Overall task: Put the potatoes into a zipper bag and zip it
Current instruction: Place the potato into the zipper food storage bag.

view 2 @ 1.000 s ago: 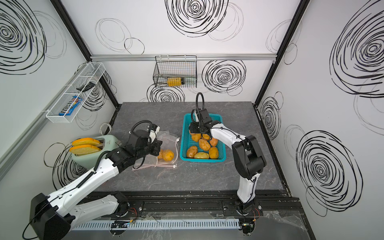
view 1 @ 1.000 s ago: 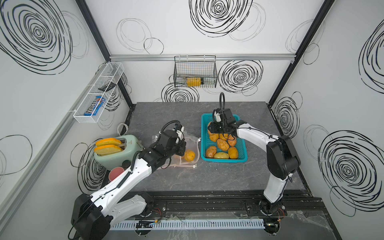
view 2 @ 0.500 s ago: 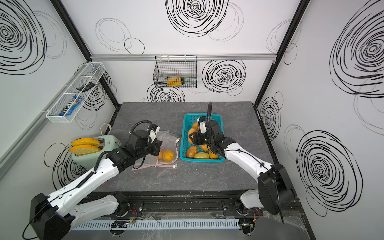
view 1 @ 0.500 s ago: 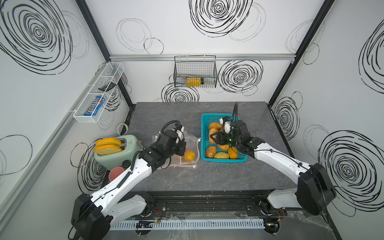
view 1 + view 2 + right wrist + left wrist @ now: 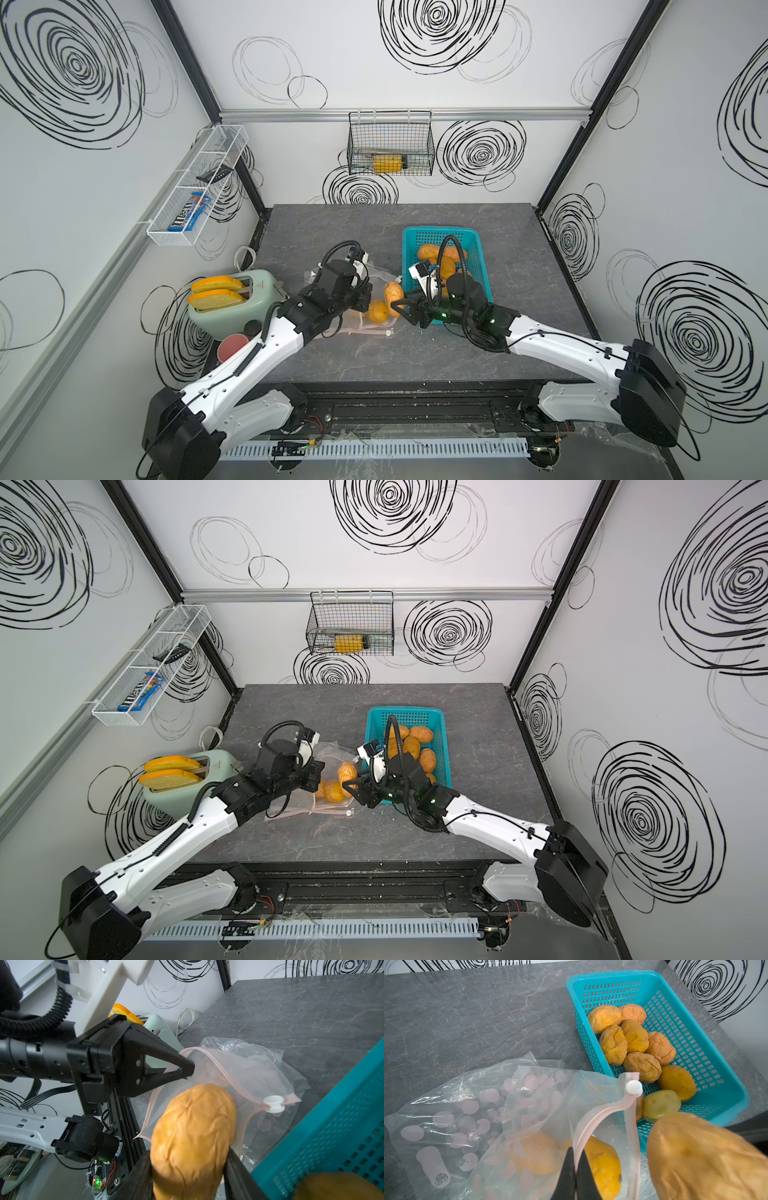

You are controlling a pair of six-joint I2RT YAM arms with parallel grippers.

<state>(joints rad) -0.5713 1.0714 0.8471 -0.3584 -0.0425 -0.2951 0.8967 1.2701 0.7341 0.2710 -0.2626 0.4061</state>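
The bag's pink rim (image 5: 218,1064) is open in front of the wrinkled potato's front end, so the robot's right gripper should keep moving into the bag (image 5: 204,1072) until that potato is inside.
The clear zipper bag (image 5: 488,1105) lies on the table left of the teal basket (image 5: 726,1088). My left gripper (image 5: 576,1153) is shut on its pink zipper rim and holds the mouth up; the white slider (image 5: 634,1087) sits at the rim's end. An orange potato (image 5: 604,1163) lies inside the bag, with a second orange shape behind the film. My right gripper (image 5: 188,1157) is shut on a wrinkled potato (image 5: 193,1126), held in the air just before the bag's mouth (image 5: 392,293). Several potatoes (image 5: 633,1036) lie in the basket.
A mint toaster (image 5: 230,299) with two toast slices stands at the table's left edge, a red cup (image 5: 232,345) in front of it. A black wire basket (image 5: 390,145) hangs on the back wall and a white wire shelf (image 5: 195,187) on the left wall.
My right arm has swung from over the basket toward the bag, carrying a potato. The left arm and the bag have stayed where they were.
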